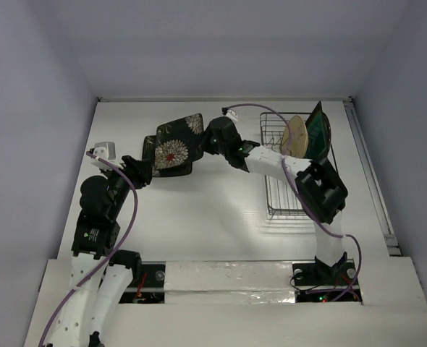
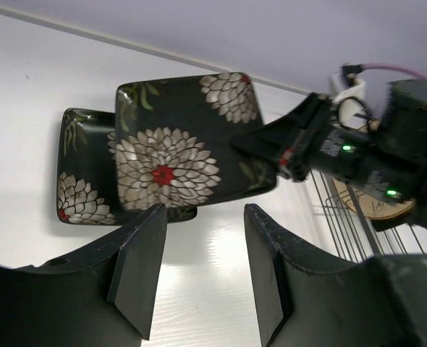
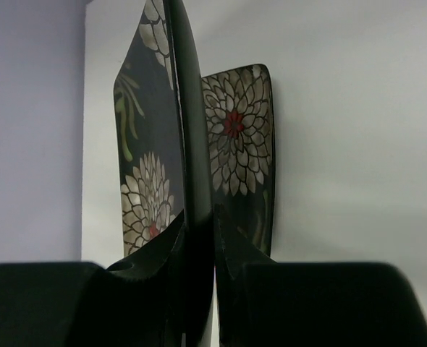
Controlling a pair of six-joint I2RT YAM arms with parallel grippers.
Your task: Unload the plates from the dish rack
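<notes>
The held floral plate (image 1: 181, 142) has its flowers facing up above the matching lying plate (image 1: 174, 171), so the robot's right gripper should keep bringing it down until it rests there, and then let go.
My right gripper (image 1: 208, 142) is shut on the edge of a black square plate with white flowers (image 1: 185, 130) and holds it tilted over a second, matching floral plate (image 1: 167, 156) lying on the table. In the right wrist view the held plate (image 3: 188, 108) runs edge-on between the fingers (image 3: 159, 249), and the lying plate (image 3: 239, 144) is behind it. My left gripper (image 1: 142, 168) is open and empty just left of the plates; its wrist view shows both plates (image 2: 184, 137) (image 2: 83, 181). The dish rack (image 1: 286, 195) at the right holds a cream round plate (image 1: 294, 135) and a dark square plate with a teal centre (image 1: 317, 130), both upright.
The near half of the rack has no plates in it. The right arm's forearm (image 1: 271, 159) reaches across the rack's left side. A raised strip (image 1: 369, 181) runs along the table's right edge. Walls close in the back and both sides.
</notes>
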